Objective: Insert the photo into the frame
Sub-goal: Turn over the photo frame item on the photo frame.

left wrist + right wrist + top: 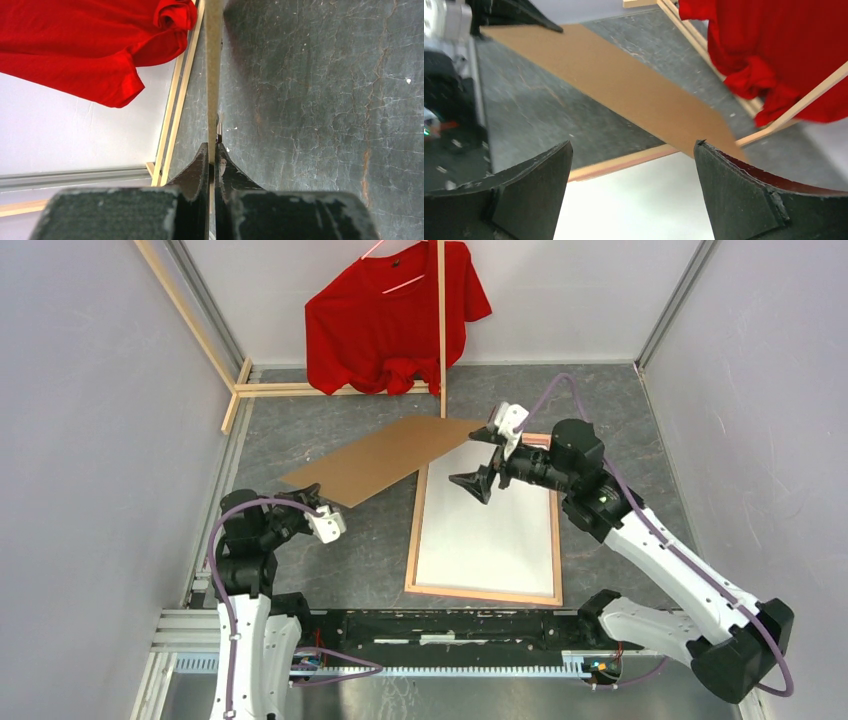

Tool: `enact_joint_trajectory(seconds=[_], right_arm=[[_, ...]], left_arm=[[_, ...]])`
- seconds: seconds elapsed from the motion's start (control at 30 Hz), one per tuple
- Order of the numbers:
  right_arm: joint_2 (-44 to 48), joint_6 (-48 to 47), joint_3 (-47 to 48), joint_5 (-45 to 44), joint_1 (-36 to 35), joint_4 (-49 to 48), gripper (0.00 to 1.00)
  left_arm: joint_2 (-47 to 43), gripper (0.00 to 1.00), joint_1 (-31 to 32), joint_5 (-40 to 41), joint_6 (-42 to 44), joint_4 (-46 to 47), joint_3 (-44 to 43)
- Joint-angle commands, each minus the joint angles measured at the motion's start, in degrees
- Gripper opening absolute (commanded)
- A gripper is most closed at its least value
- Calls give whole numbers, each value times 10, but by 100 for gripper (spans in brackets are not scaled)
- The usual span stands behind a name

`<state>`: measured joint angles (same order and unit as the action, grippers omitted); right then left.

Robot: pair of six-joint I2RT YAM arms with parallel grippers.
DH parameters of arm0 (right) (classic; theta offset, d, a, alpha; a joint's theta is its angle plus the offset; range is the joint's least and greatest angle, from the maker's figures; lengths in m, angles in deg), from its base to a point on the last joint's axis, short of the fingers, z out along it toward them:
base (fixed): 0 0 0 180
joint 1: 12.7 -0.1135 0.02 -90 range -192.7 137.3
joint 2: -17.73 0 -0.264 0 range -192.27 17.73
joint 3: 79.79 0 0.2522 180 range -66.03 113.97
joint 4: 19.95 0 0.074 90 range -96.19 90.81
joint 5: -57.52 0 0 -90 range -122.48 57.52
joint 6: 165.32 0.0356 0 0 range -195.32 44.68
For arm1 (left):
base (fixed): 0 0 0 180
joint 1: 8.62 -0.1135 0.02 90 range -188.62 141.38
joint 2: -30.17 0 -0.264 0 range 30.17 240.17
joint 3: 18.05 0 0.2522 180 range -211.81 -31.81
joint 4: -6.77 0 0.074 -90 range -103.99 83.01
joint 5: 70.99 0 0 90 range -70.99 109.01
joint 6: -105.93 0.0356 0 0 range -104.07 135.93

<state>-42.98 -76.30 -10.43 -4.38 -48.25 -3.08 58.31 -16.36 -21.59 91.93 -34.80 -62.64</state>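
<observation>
My left gripper is holding the backing board by the short end (338, 497) well away from the frame, so next my right gripper takes over near the middle of the board's long side.
The frame (414, 540) lies back up on the table, its pale wood border showing. The photo (488, 540) lies inside it, white back up. My left gripper (312, 504) is shut on the middle of the brown backing board's left short edge, which slants up, its far end over the frame's top-left corner. In the left wrist view the board's thin edge (214, 75) runs up from the closed jaws (213, 156). My right gripper (484, 460) is open and empty above the photo's upper part. In the right wrist view the white photo back (634, 205), frame edge (624, 162) and board (624, 85) show between its fingers.
A wooden-stick rack (441, 330) with a red shirt (395, 315) stands at the back of the table. Grey walls close in both sides. The arm bases and a metal rail (440, 625) run along the near edge.
</observation>
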Motion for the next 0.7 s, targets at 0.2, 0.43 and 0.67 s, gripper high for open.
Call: enact_joint_trajectory(seconds=[0.2,0.43,0.67], right_arm=[[-59,-452,70,-43,-100,122,98],[-111,-524,89,-86,-148,114,96],[-177,-556,124,-158,-171,89,86]], left_arm=[[4,2,0,-26,5,11,-40],[1,2,-1,-26,7,4,-44],[1,2,0,-24,17,1,-46]])
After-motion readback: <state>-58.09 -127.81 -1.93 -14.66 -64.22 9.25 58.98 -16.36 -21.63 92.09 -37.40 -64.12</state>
